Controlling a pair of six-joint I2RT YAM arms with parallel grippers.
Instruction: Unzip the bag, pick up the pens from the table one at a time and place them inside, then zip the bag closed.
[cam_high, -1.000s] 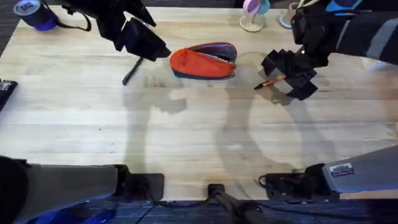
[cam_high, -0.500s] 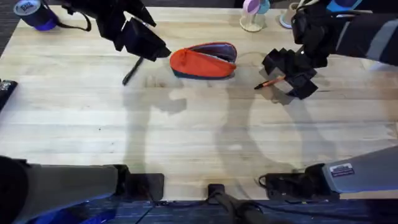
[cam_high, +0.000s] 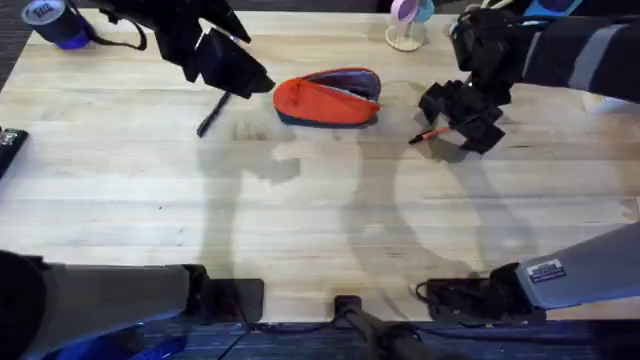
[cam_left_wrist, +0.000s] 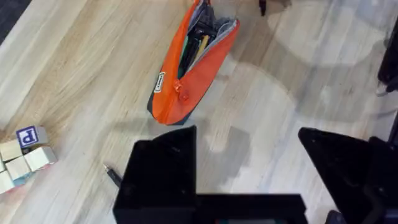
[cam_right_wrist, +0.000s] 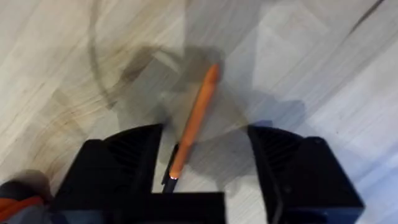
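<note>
The orange pen (cam_high: 430, 134) will slide all the way in and lie along the bag when I lower it, because the orange bag's opening (cam_high: 352, 84) runs lengthwise.
The orange bag (cam_high: 325, 98) lies unzipped at the middle back of the table (cam_high: 300, 220), and in the left wrist view the bag (cam_left_wrist: 189, 74) shows pens inside its open mouth. A black pen (cam_high: 211, 114) lies left of the bag; its tip (cam_left_wrist: 113, 176) shows by my left fingers. My left gripper (cam_high: 245, 78) hovers open above that pen, holding nothing. An orange pen with a black tip (cam_high: 431, 132) lies right of the bag. My right gripper (cam_high: 464, 118) is open over it, and the orange pen (cam_right_wrist: 196, 118) sits between the spread fingers of this gripper (cam_right_wrist: 208, 134).
A blue tape roll (cam_high: 55, 20) sits at the back left corner and a cup-like stand (cam_high: 405, 25) at the back centre-right. Lettered wooden blocks (cam_left_wrist: 22, 155) lie beyond the black pen. A dark object (cam_high: 8, 145) pokes in at the left edge.
My right gripper has shifted slightly back and left over the orange pen. The left arm, the bag and the black pen have not moved.
</note>
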